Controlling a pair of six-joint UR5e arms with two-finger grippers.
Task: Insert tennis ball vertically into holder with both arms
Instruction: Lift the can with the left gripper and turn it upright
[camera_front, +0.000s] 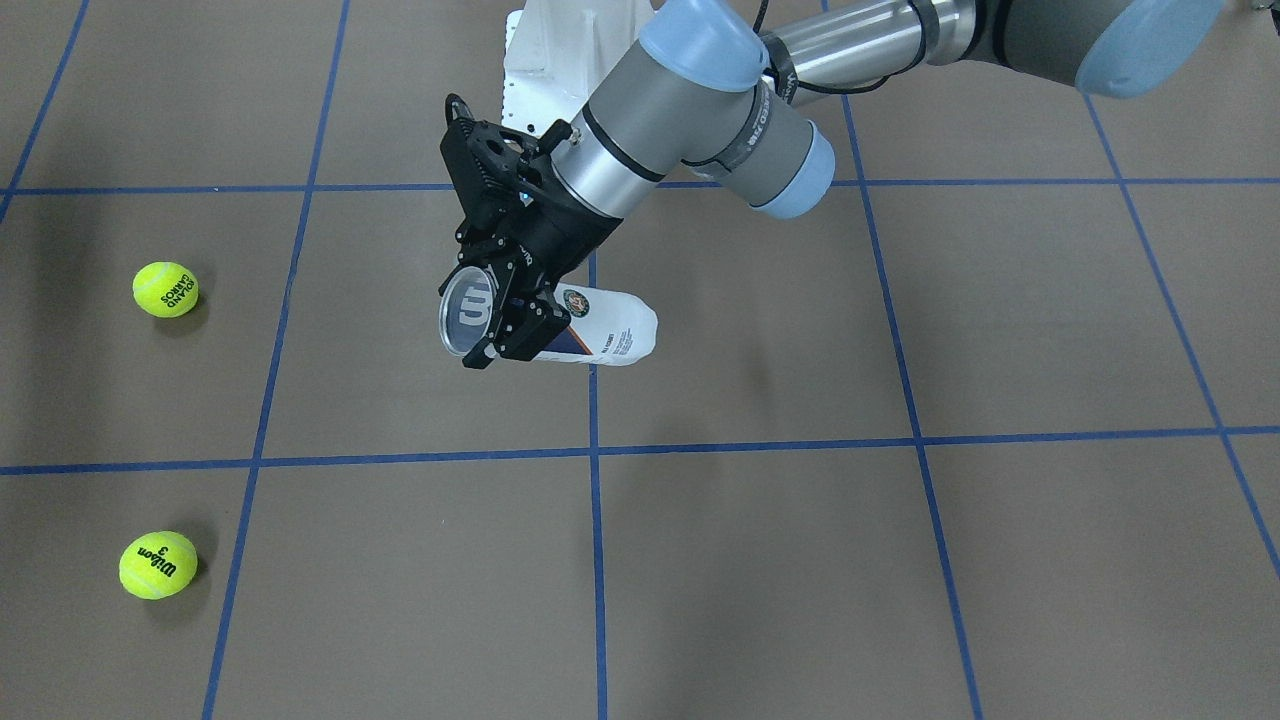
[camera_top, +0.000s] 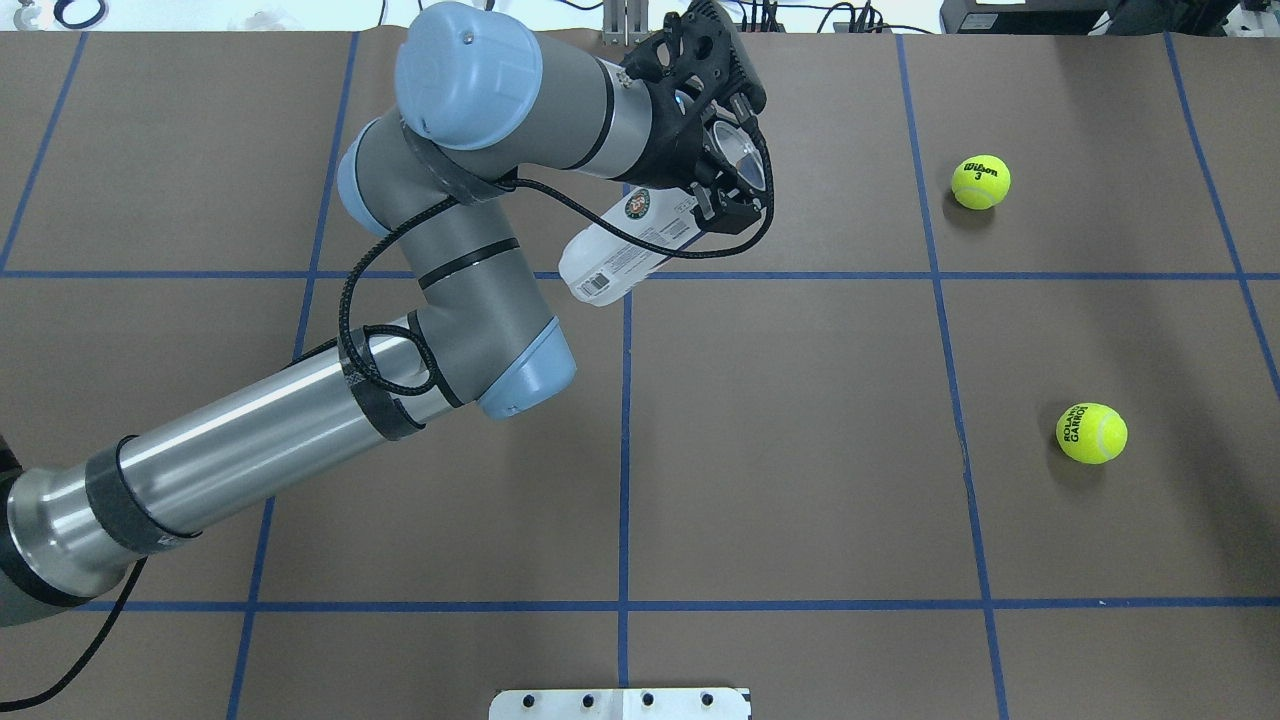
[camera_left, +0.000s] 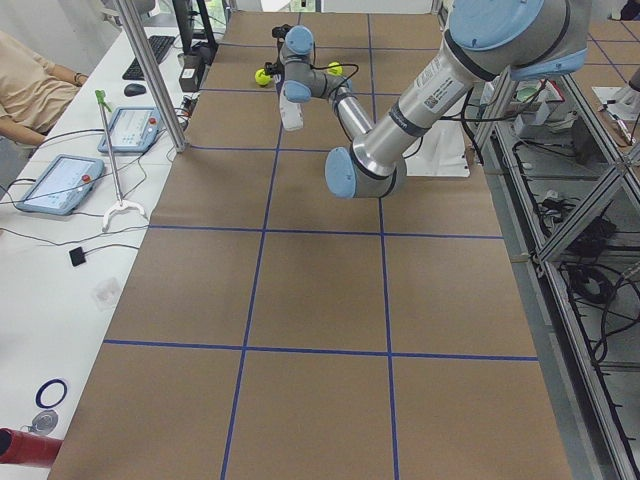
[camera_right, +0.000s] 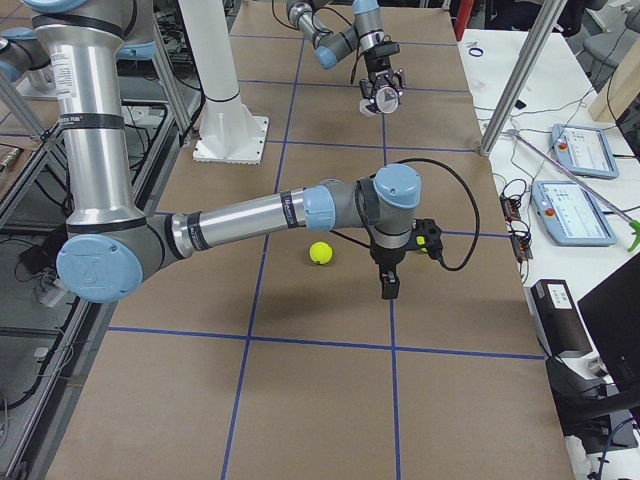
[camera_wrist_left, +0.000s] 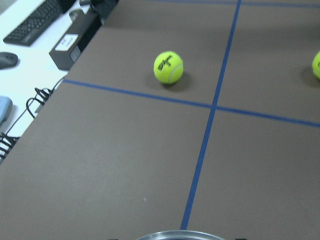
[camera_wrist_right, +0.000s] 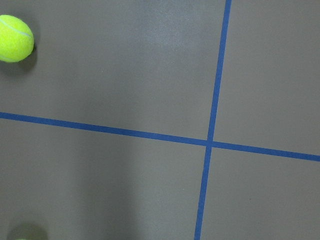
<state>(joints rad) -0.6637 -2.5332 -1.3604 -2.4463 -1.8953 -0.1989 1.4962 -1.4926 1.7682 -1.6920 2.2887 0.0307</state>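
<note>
The holder's opening (camera_front: 469, 310) is tipped toward the balls. I should use my left gripper to swing the holder's base (camera_front: 636, 332) down until the opening points up, before a ball goes in.
My left gripper (camera_front: 508, 322) is shut on the holder (camera_front: 605, 332), a clear can with a white and navy label, just behind its metal rim. It holds the can tilted above the table middle, open mouth toward the balls; it also shows in the overhead view (camera_top: 625, 250). Its rim (camera_wrist_left: 180, 234) edges the bottom of the left wrist view. Two yellow tennis balls lie on the robot's right side: a Wilson ball (camera_top: 980, 182) and a Roland Garros ball (camera_top: 1091, 432). My right gripper (camera_right: 388, 290) points down beside a ball (camera_right: 320, 252); I cannot tell whether it is open.
The table is brown paper with blue tape grid lines (camera_top: 625, 450). The white bolted pedestal (camera_top: 620, 703) stands at the robot's edge. Operator tablets (camera_right: 575, 210) and a metal post (camera_right: 520, 80) line the far side. A person (camera_left: 30, 85) sits there.
</note>
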